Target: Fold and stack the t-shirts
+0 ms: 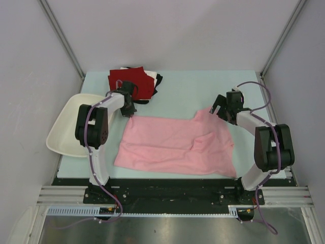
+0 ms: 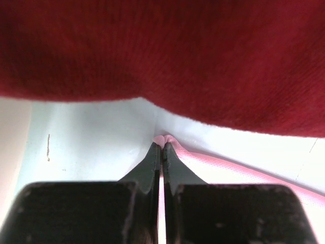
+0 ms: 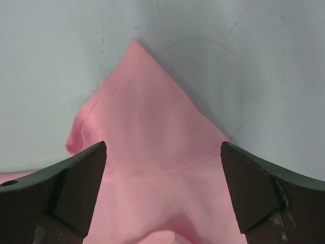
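Observation:
The rumpled fold (image 1: pixel 204 141) looks limp. I expect the light pink t-shirt (image 1: pixel 165 134) to double over while its near edge stays put when I bring the far corners nearer.
A light pink t-shirt (image 1: pixel 177 145) lies spread out in the middle of the pale table (image 1: pixel 193 91). My left gripper (image 1: pixel 129 110) is at its far left corner. In the left wrist view that gripper (image 2: pixel 162 145) is shut on a small pinch of pink cloth (image 2: pixel 228 168), with the dark red shirt (image 2: pixel 177 56) filling the view above. At the back left sits a folded stack: dark red (image 1: pixel 129 81) on top, with white (image 1: pixel 151 75) and black (image 1: pixel 158 81) edges showing. My right gripper (image 1: pixel 218 109) hangs open over the pink shirt's far right corner (image 3: pixel 152 127), one finger on each side of it (image 3: pixel 163 152).
A white plastic tub (image 1: pixel 68 124) sits at the table's left edge, beside the left arm. Grey walls and metal frame posts close in the back and both sides. The folded stack lies just beyond the left gripper.

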`<action>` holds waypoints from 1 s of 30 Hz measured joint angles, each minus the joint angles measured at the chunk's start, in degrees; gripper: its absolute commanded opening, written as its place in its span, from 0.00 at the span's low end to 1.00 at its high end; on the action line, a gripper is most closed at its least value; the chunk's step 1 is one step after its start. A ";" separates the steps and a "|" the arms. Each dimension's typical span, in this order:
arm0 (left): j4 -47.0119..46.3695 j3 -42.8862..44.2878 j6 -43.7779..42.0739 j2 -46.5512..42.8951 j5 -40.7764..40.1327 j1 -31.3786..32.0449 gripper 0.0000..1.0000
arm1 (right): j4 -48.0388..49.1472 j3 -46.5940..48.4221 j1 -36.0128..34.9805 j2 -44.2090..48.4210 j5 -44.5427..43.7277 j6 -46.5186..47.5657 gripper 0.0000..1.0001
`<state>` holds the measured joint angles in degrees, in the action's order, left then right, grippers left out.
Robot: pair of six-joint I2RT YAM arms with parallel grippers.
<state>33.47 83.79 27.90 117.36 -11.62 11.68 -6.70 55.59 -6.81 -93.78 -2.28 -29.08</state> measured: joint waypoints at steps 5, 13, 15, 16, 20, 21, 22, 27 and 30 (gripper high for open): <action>0.15 0.00 -0.02 -0.04 0.39 -0.17 0.00 | 1.01 3.19 0.35 -5.44 -1.51 0.00 0.93; 0.20 0.00 -0.02 -0.04 1.64 -0.68 0.00 | 1.36 11.74 0.33 -14.16 -3.17 0.20 0.80; 0.20 0.00 -0.02 -0.04 1.77 -0.72 0.00 | 0.70 13.99 0.35 -16.02 -3.52 0.26 0.73; 0.20 0.00 -0.02 -0.04 1.81 -0.74 0.00 | 0.44 15.21 0.35 -17.03 -3.69 0.42 0.71; 0.20 0.00 -0.02 -0.04 2.12 -0.85 0.00 | -1.97 20.83 0.33 -21.33 -4.04 0.85 0.65; 0.20 0.00 -0.02 -0.04 2.21 -0.90 0.00 | -2.97 22.32 0.31 -22.47 -4.13 0.92 0.64; 0.20 0.00 -0.02 -0.04 2.32 -0.94 0.00 | -3.45 23.52 0.26 -23.43 -4.15 1.07 0.63; 0.20 0.00 0.00 -0.07 2.89 -1.22 0.00 | -4.96 26.05 -0.24 -25.20 -4.33 2.01 0.59; 0.20 0.00 0.00 -0.04 3.21 -1.38 0.00 | -5.70 26.38 -0.79 -25.29 -4.39 2.34 0.58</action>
<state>33.67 83.79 27.90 117.32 -8.40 10.31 -12.40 81.97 -7.60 -119.07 -6.68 -26.74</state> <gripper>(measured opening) 0.011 0.587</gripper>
